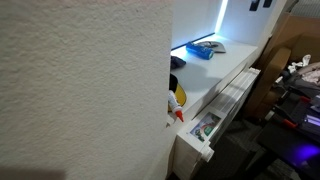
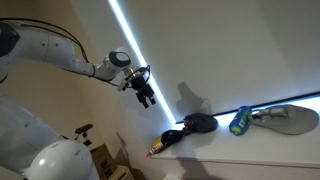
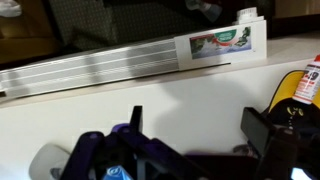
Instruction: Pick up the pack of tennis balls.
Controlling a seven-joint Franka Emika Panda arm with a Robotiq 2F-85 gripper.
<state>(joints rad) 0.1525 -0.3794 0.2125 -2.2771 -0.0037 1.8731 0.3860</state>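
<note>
The robot should swing its open gripper back along the tabletop toward the pack of tennis balls (image 2: 240,121), because the gripper is facing empty white tabletop (image 3: 195,112) beside the metal bar.
The pack of tennis balls (image 1: 204,48) is a small bright-blue oblong lying on the white table (image 1: 215,75) near its far end. It also shows in an exterior view (image 2: 240,121), between a dark rounded thing and a grey shoe. My gripper (image 2: 147,97) hangs off the table surface, well away from the pack. In the wrist view the gripper (image 3: 200,130) is open, with only bare white tabletop between its two dark fingers. The pack is not clearly visible in the wrist view.
A yellow-red-white rounded thing (image 1: 178,97) lies near the table's near end and shows in the wrist view (image 3: 305,80). A small dark round thing (image 1: 177,62) lies beside the pack. A grey shoe (image 2: 290,118) lies past the pack. A textured wall (image 1: 80,90) hides much of one view. A long white slatted thing with a printed label (image 3: 220,43) runs along the table edge.
</note>
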